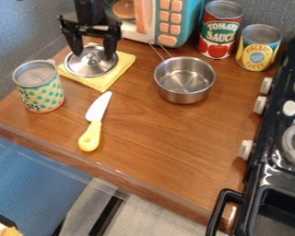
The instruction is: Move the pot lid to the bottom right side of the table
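Observation:
The lid's rim just rests on top of the yellow cloth. I expect the cloth to stay behind, flat, when I lift the pot lid by its knob.
At the upper left of the camera view, my gripper (93, 51) hangs over the pot lid, open, with one finger on either side of the lid's knob. The silver pot lid (88, 68) lies on a folded yellow cloth (103, 83) on the wooden table (168, 138). Whether the fingers touch the lid I cannot tell.
A metal saucepan (184, 85) stands right of the cloth, and a yellow-handled knife (93, 124) lies in front. A dotted can (40, 90) is at left, a toy microwave (168, 20), tomato can (219, 32) and pineapple can (258, 48) behind, and a black stove (279, 161) at right.

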Available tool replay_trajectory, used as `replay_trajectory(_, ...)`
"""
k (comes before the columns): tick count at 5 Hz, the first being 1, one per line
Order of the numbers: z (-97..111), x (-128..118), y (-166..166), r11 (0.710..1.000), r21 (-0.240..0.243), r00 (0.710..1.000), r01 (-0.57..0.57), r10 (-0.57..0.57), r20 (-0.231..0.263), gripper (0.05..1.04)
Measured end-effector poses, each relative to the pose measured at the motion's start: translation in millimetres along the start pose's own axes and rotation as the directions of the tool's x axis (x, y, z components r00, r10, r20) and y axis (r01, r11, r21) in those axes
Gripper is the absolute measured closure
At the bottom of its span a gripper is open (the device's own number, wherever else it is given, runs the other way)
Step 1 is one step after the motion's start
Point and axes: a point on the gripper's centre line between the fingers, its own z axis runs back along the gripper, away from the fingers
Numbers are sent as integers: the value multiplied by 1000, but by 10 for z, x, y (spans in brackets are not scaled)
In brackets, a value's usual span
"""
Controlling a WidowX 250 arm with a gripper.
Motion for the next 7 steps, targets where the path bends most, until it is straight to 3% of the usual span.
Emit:
replay_trajectory(2, -287, 218, 223, 997, 50, 997, -60, 62, -37, 83)
replay_trajectory(3, -315, 309, 241, 996, 57, 997, -67, 69, -26, 133)
replay_trajectory(5, -328, 252, 221, 997, 51, 998, -53, 55, -37, 697)
replay_trajectory(6, -303, 148, 202, 998, 45, 998, -48, 50, -48, 800)
replay_trajectory(7, -285, 92, 186, 998, 41, 997, -46, 48, -52, 741)
